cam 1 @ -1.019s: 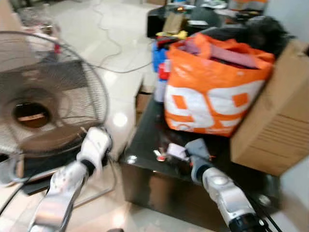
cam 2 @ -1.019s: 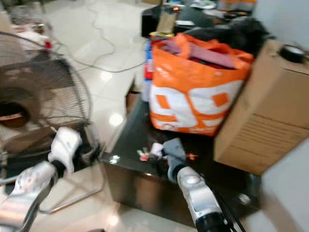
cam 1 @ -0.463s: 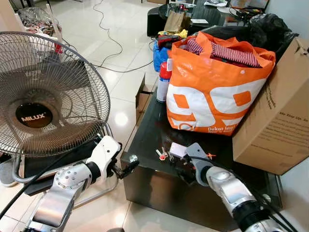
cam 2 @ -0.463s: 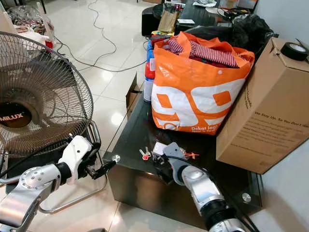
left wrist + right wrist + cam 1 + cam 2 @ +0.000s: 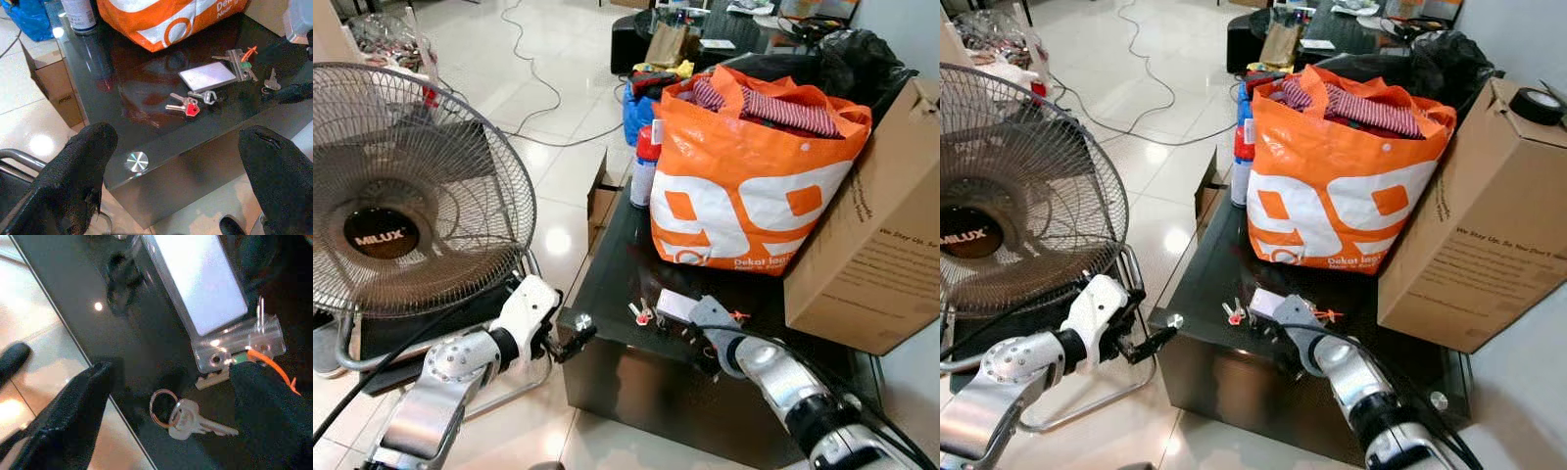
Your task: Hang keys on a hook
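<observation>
My right gripper will have the silver key [image 5: 200, 423] swinging beside it when I carry the ring, because the thin metal ring [image 5: 155, 412] goes loosely through the key's head.
A bunch of keys with a red tag [image 5: 188, 104] lies near the front edge of the black glass table [image 5: 607, 264]. Beside it are a white card [image 5: 207, 76] and a clear clip with an orange tie [image 5: 239, 345]. A single silver key on a ring [image 5: 190, 423] lies on the glass between the fingers of my right gripper [image 5: 166, 416], which is open and low over the table's front edge. My left gripper [image 5: 176, 191] is open with nothing in it. It hovers off the table's front left corner, pointing at the keys from a short way off.
A full orange shopping bag [image 5: 744, 176] and a large cardboard box [image 5: 871, 235] take up the back of the table. A spray can [image 5: 644, 166] stands at its left edge. A standing fan [image 5: 401, 196] is close on my left. A small box [image 5: 602, 201] and cables lie on the tiled floor.
The view was blurred a second ago and is now steady. My right gripper has edged a little to the right along the table's front edge. The left arm has barely moved.
</observation>
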Tool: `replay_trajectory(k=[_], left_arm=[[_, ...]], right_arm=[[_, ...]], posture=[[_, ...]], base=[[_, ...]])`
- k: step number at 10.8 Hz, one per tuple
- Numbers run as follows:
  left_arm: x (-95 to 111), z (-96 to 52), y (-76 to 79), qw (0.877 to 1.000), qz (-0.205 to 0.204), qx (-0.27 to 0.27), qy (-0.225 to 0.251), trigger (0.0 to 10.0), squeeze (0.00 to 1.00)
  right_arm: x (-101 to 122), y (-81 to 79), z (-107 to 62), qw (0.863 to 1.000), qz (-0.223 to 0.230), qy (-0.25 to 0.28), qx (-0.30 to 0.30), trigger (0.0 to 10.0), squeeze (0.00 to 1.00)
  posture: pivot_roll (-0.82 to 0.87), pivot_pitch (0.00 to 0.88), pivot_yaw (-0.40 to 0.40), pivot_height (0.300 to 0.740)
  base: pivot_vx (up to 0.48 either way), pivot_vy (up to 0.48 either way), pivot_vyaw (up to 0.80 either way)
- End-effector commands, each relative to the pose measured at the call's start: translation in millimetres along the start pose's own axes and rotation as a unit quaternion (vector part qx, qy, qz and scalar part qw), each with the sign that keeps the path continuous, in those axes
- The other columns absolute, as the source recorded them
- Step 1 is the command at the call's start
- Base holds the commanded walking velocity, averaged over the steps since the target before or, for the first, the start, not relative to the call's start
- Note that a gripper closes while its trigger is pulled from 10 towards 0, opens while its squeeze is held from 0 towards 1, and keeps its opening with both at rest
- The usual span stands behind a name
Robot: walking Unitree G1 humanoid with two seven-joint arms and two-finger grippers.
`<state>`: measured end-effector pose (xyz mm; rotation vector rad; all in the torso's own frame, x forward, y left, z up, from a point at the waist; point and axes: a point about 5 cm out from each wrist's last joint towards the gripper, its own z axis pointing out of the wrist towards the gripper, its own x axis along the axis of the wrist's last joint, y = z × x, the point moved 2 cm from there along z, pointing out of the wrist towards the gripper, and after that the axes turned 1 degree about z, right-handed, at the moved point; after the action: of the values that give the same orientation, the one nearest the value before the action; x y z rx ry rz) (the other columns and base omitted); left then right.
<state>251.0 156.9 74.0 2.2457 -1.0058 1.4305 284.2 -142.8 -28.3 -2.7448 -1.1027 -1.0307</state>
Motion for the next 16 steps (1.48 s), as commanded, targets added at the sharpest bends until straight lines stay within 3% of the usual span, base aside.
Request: replay_trajectory(k=[1, 5, 16], left_arm=[[5.0, 0.4, 1.5, 1.0, 0.01, -0.008, 0.003, 10.0, 0.0], [2.2, 1.1, 2.2, 1.0, 0.01, -0.014, -0.001, 10.0, 0.0], [7.4, 2.0, 0.9, 1.0, 0.014, -0.024, 0.001, 10.0, 0.0]], right_arm=[[-3.2, 6.1, -0.1, 1.0, -0.019, -0.011, -0.013, 0.0, 0.0], [-20.5, 10.5, 2.6, 0.995, -0.075, -0.061, -0.02, 0.0, 0.0], [-27.1, 4.3, 6.7, 0.996, -0.063, -0.065, -0.02, 0.0, 0.0]], posture=[[0.03, 0.0, -0.078, 0.74], [0.02, 0.0, -0.076, 0.74], [0.02, 0.0, -0.065, 0.74]], base=[[0.0, 0.0, 0.0], [0.0, 0.0, 0.0], [0.0, 0.0, 0.0]])
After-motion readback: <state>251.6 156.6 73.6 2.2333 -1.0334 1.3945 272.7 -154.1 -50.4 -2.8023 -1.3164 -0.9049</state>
